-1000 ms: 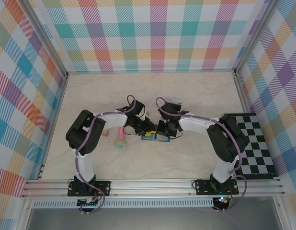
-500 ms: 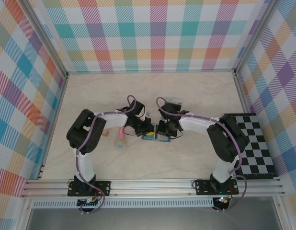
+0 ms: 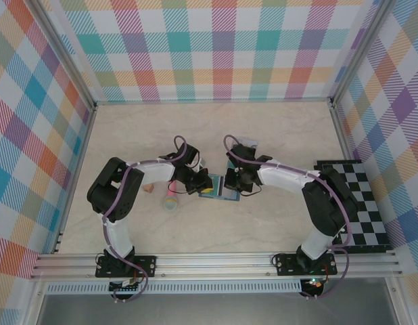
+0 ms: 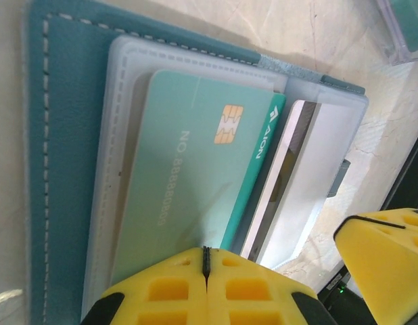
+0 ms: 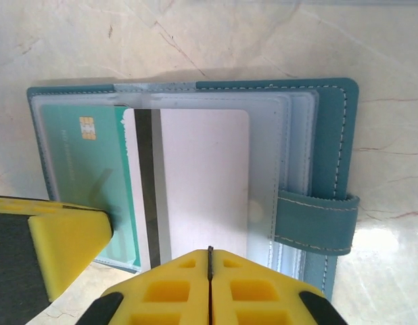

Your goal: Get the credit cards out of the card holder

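Observation:
My left gripper is closed over the green card [image 4: 195, 176], and the white card's striped edge [image 4: 279, 181] is sticking out. My left gripper should open and pinch that striped edge.
The card holder [image 5: 327, 135] [image 3: 219, 193] lies open on the table, teal-blue with clear sleeves, between my two grippers. A teal-green credit card [image 4: 189, 189] with a gold chip sits in its left sleeve. A white card with a black stripe [image 5: 202, 176] lies beside it. My left gripper [image 4: 206, 254] is shut, its tips down on the green card's near edge. My right gripper [image 5: 210, 252] is barely open, tips a little way above the holder. The left gripper's yellow finger [image 5: 67, 237] touches the green card [image 5: 77, 162].
A pink stick [image 3: 171, 194] and a small tan piece [image 3: 148, 189] lie left of the holder. A clear box [image 3: 243, 145] stands just behind it. A black-and-white checkered mat [image 3: 358, 210] covers the right side. Plaid walls close in the table.
The left arm has swung its elbow out to the left and its wrist has moved a little left. The right arm has swung its elbow out to the right and its gripper has risen a little.

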Action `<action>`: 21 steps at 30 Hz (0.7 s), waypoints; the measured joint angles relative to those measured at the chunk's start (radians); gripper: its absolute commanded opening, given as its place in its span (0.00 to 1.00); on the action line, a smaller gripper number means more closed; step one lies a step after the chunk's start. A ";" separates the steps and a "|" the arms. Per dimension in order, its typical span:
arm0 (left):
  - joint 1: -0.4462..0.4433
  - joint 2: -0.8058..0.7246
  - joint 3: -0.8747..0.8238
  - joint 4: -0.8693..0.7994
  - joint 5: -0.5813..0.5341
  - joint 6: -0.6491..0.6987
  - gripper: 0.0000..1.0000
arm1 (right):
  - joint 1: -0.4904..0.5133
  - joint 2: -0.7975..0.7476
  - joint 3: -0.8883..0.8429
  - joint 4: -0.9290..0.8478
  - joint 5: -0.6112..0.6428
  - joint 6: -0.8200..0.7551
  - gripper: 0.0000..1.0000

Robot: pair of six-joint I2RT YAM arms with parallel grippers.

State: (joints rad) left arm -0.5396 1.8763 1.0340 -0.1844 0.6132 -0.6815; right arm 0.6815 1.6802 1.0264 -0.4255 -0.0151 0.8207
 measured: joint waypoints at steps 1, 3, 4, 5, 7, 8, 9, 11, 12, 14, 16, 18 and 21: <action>0.000 0.000 -0.002 0.006 0.003 -0.003 0.01 | 0.000 -0.004 0.000 -0.005 0.008 -0.001 0.12; 0.000 0.000 -0.004 0.012 0.008 -0.007 0.07 | 0.000 -0.006 0.000 -0.013 0.023 -0.004 0.13; 0.000 0.000 -0.004 0.015 0.008 -0.009 0.10 | 0.000 -0.005 0.000 -0.020 0.028 -0.007 0.14; 0.000 -0.002 -0.004 0.019 0.011 -0.012 0.12 | 0.000 -0.005 0.000 -0.026 0.031 -0.011 0.14; 0.000 -0.007 -0.005 0.030 0.015 -0.024 0.16 | 0.000 -0.001 0.000 -0.032 0.033 -0.016 0.15; 0.000 -0.011 -0.005 0.034 0.015 -0.029 0.17 | 0.000 0.007 0.002 -0.033 0.032 -0.018 0.15; 0.000 -0.015 -0.005 0.038 0.017 -0.035 0.18 | 0.000 0.016 0.003 -0.033 0.031 -0.018 0.15; 0.000 -0.017 -0.005 0.053 0.023 -0.045 0.20 | 0.000 0.044 0.008 -0.035 0.029 -0.019 0.15; 0.000 -0.017 -0.005 0.058 0.025 -0.050 0.21 | 0.000 0.055 0.009 -0.036 0.029 -0.021 0.15; 0.000 -0.017 -0.005 0.068 0.032 -0.061 0.23 | 0.000 0.071 0.012 -0.037 0.024 -0.022 0.15; -0.001 -0.017 -0.005 0.076 0.034 -0.066 0.24 | 0.000 0.075 0.021 -0.039 0.021 -0.026 0.15; -0.002 -0.014 -0.003 0.082 0.040 -0.067 0.24 | 0.000 0.079 0.029 -0.039 0.013 -0.029 0.12; -0.003 0.002 0.004 0.084 0.045 -0.066 0.24 | 0.000 0.093 0.034 -0.035 -0.006 -0.048 0.11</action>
State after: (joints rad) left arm -0.5426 1.8782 1.0378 -0.1001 0.6586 -0.7479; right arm 0.6815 1.7729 1.0599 -0.4606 -0.0208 0.7727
